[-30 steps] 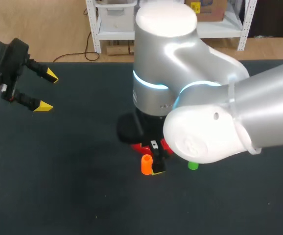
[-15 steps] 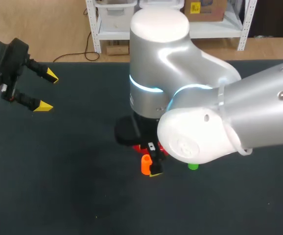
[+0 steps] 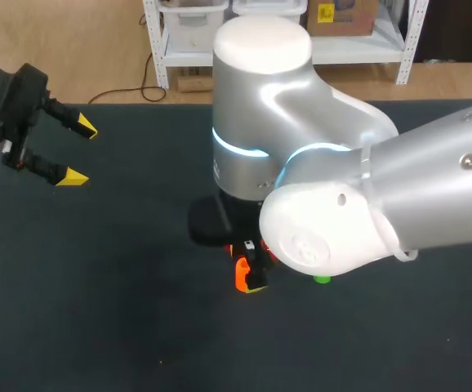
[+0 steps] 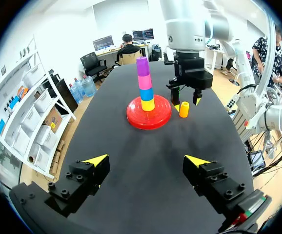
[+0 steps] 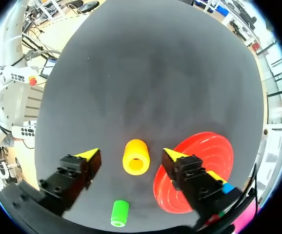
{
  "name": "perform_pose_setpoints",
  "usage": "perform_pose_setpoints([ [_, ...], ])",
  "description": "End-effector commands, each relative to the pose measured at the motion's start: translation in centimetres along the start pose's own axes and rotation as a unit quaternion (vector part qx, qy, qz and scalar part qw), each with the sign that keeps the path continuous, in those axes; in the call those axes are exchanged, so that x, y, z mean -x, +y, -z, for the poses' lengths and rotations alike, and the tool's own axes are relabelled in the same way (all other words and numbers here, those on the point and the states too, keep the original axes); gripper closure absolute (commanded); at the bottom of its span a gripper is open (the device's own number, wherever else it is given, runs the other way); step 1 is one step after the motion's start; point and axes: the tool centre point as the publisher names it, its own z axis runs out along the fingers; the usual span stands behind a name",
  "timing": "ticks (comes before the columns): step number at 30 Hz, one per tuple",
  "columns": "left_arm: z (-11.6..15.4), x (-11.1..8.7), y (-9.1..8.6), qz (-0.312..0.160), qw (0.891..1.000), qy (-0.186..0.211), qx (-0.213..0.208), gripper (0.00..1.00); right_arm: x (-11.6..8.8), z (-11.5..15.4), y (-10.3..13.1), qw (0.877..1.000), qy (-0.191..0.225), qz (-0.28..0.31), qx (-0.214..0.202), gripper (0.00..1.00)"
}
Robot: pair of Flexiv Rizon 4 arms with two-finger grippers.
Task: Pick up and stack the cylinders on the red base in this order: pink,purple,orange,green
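The stacked yellow and blue cylinders [image 5: 220, 181] appear as short bands, so the orange cylinder [image 3: 242, 275] will slide partway over the purple cylinder when I lower it.
The red base [image 4: 149, 113] carries a stack of yellow, blue, pink [image 4: 145, 81] and purple [image 4: 142, 66] cylinders. Beside the base stands the orange cylinder [image 5: 135, 156] upright on the mat, also seen as the orange cylinder [image 3: 241, 275] under my right arm. My right gripper [image 5: 129, 154] is open and straddles it, with a gap on each side. The green cylinder [image 5: 119, 213] stands upright to the right of that gripper. My left gripper [image 3: 82, 152] hangs open and empty at the table's far left; from there the right gripper [image 4: 185, 104] shows over the orange cylinder [image 4: 184, 110].
My right arm's large elbow [image 3: 318, 180] hides most of the base and stack in the head view. Only a bit of the green cylinder [image 3: 322, 279] peeks out beneath it. The dark mat [image 3: 97, 286] covers the table.
My right arm has shifted slightly left and come lower around the orange cylinder, hiding more of it in the head view. The left arm has stayed still.
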Motion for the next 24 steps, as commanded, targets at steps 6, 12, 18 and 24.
perform_pose_setpoints([
  [6, 0.0, -0.1, -0.1, 0.000, 1.000, 0.000, 0.001, 0.00, 0.1, -0.1, -0.1, 1.000, 0.001, 0.000, 0.002, 1.00],
  [12, 0.0, -0.1, -0.1, 0.000, 1.000, 0.000, 0.001, 0.00, 0.2, -0.1, -0.1, 1.000, 0.002, 0.000, 0.002, 1.00],
  [18, 0.0, -0.1, -0.1, 0.000, 1.000, 0.000, 0.001, 0.00, 0.5, 0.4, -0.3, 1.000, 0.002, 0.007, -0.001, 1.00],
  [24, 0.0, -0.1, -0.1, 0.000, 1.000, 0.000, 0.001, 0.00, 0.0, 2.7, -0.9, 1.000, -0.003, 0.009, -0.017, 1.00],
])
